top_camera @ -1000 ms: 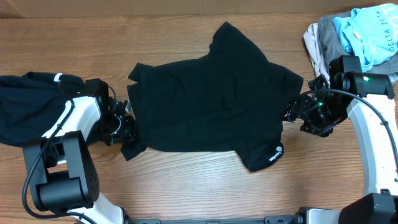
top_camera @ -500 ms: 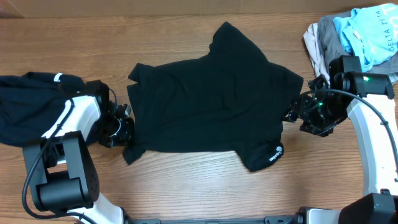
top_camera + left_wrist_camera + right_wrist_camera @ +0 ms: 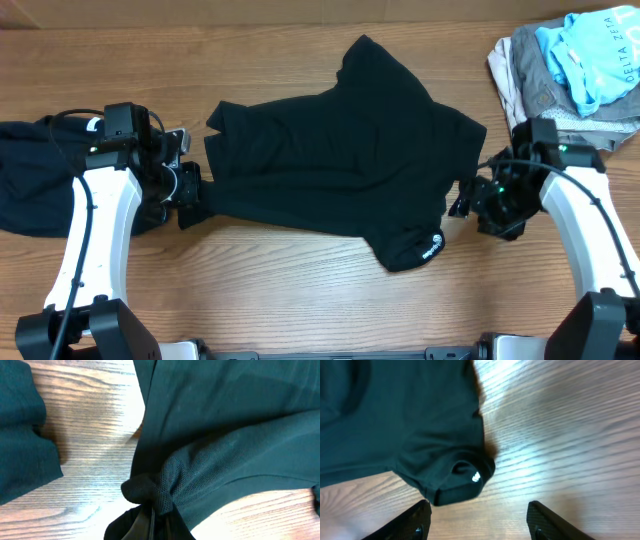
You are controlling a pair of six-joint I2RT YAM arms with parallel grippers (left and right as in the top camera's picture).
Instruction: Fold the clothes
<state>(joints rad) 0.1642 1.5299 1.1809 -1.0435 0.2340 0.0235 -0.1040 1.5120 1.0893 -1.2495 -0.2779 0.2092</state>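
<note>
My left gripper is holding the bunched edge, and the logo sleeve (image 3: 412,246) lies crumpled and loose. My right gripper should first grab that sleeve (image 3: 485,469) and pull it tight.
A black T-shirt (image 3: 340,160) lies spread on the wooden table, with a small white logo on its front right sleeve (image 3: 430,246). My left gripper (image 3: 192,190) is shut on the shirt's bunched left edge, seen pinched between the fingers in the left wrist view (image 3: 152,515). My right gripper (image 3: 462,205) is open and empty just right of the shirt. In the right wrist view the logo sleeve (image 3: 455,480) lies just ahead of the spread fingers (image 3: 480,525). A second black garment (image 3: 40,185) with a white neck tag (image 3: 95,125) lies at the far left.
A pile of pale-blue, grey and beige garments (image 3: 570,60) sits at the back right corner. Bare wood shows along the front of the table (image 3: 300,290) and between the shirt and the pile.
My left arm has lifted with the shirt's edge in its grip, drawing up the lower left corner. The right gripper has shifted slightly toward the front.
</note>
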